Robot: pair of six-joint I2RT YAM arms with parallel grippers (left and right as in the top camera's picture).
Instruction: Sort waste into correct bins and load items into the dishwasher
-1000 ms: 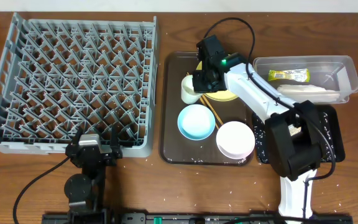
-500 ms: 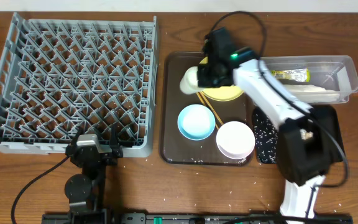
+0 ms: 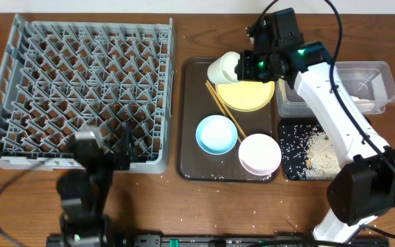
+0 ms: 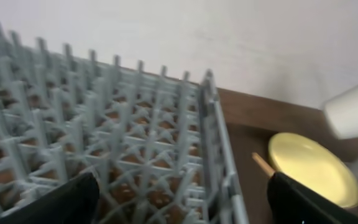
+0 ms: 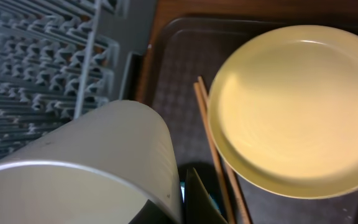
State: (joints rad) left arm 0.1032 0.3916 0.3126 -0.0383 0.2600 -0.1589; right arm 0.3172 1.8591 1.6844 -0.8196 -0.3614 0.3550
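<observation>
The white cup (image 3: 231, 66) is held by its rim in my right gripper, so next my left gripper grabs the cup's free base (image 3: 214, 73) and lowers the cup into the grey dish rack with its opening down.
My right gripper (image 3: 247, 66) is shut on the white cup (image 3: 223, 67) and holds it tilted above the far end of the brown tray; the cup fills the lower left of the right wrist view (image 5: 86, 168). The yellow plate (image 3: 247, 93), two chopsticks (image 3: 223, 110), light blue bowl (image 3: 217, 133) and white bowl (image 3: 259, 152) lie on that tray. The grey dish rack (image 3: 81, 96) is at the left. My left gripper (image 4: 179, 202) is open at the rack's near edge. The clear tub (image 3: 348, 86) and the black tray with rice (image 3: 317, 151) are at the right.
The dark brown serving tray (image 3: 192, 116) sits between rack and bins. The right arm (image 3: 334, 110) crosses above the tub and black tray. Loose rice grains lie on the table by the front edge. The wall runs along the far side.
My right gripper lifted the white cup off the brown tray and swung up and back. The arm moved off the black tray, uncovering the rice. The left arm shifted slightly.
</observation>
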